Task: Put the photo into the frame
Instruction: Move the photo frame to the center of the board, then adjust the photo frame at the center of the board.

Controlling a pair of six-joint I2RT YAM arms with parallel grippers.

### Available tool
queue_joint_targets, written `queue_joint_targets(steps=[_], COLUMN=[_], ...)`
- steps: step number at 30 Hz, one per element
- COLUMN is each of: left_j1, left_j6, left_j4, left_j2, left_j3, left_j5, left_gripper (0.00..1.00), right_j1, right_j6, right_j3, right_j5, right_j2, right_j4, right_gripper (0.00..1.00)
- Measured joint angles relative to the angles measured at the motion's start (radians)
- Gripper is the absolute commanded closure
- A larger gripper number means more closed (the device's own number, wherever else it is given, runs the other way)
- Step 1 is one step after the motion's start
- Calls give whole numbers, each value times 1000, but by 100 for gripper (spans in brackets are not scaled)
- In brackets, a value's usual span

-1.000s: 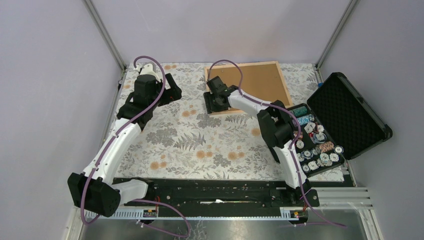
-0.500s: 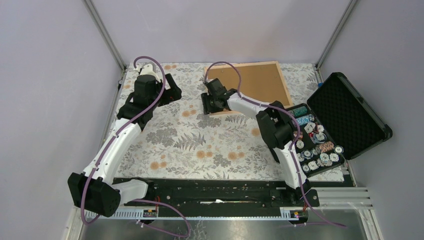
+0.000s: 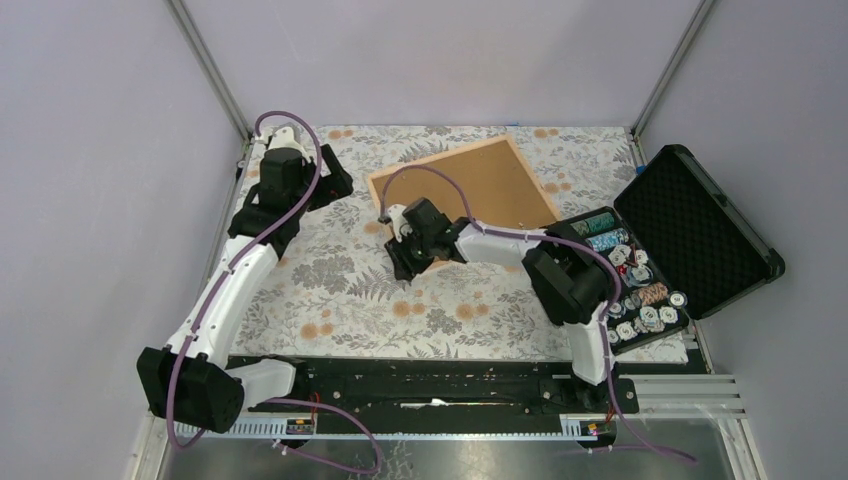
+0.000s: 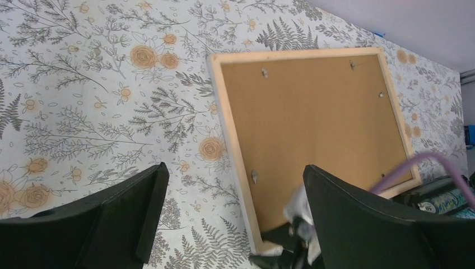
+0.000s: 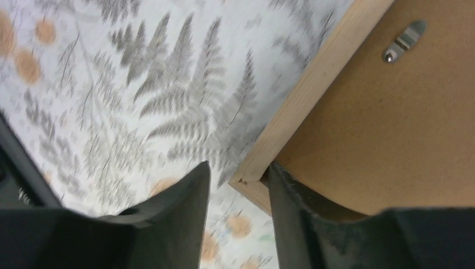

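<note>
The frame is lying crooked and its corner is close to the black case, so my right gripper should move off the frame's near corner and swing the frame around by its near bar.
The light-wood frame lies face down on the floral cloth at centre back, turned at an angle. The photo's brown board back fills it, with small metal clips on it. My right gripper is at the frame's near-left corner. In the right wrist view its jaws straddle the corner rail, one finger on the board side and a gap on the other. My left gripper is open and empty above the cloth, left of the frame. In its view the rail and board show.
An open black foam-lined case stands at the right, its tray holding several round chips, close to the frame's right corner. The right arm's purple cable arches over the board. Metal posts and grey walls enclose the back.
My right gripper has moved toward the near left with the frame's corner. The frame has swung round and slid with it. My left gripper has shifted slightly back and left.
</note>
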Motion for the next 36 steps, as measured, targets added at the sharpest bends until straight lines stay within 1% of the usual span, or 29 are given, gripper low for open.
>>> queue_joint_targets(steps=[4, 6, 9, 11, 15, 18, 20, 22, 26, 30, 33, 34, 35, 36], left_j1=[11, 16, 30, 40, 60, 65, 66, 65, 66, 65, 66, 66, 66, 68], left_j6=[0, 0, 2, 6, 10, 9, 9, 6, -3, -19, -28, -30, -32, -33], left_j4=[0, 2, 6, 14, 14, -2, -2, 5, 21, 36, 37, 37, 37, 38], left_j2=[3, 6, 9, 23, 118, 171, 167, 140, 71, 24, 5, 1, -2, -5], left_j3=[0, 0, 0, 2, 31, 32, 31, 31, 31, 30, 26, 25, 23, 21], left_j5=[-3, 0, 32, 88, 227, 311, 347, 365, 365, 336, 309, 303, 300, 300], left_gripper=[1, 1, 1, 1, 1, 1, 1, 1, 1, 1, 1, 1, 1, 1], right_j1=[31, 38, 38, 38, 38, 37, 37, 37, 34, 12, -33, -50, -74, -90], right_j6=[-9, 12, 64, 108, 243, 341, 402, 460, 651, 789, 913, 942, 981, 1004], right_j3=[-134, -184, -214, -215, -221, -290, -335, -346, -359, -379, -349, -336, -318, -307], right_j5=[-64, -64, -54, -45, 70, 188, 281, 365, 556, 636, 643, 639, 638, 636], right_j2=[-103, -157, -230, -282, -389, -481, -528, -537, -537, -530, -486, -465, -433, -407], right_j4=[10, -7, -48, -60, -53, 1, -3, -28, -121, -187, -259, -276, -297, -309], right_gripper=[20, 11, 3, 0, 1, 0, 0, 0, 0, 1, 12, 22, 34, 37])
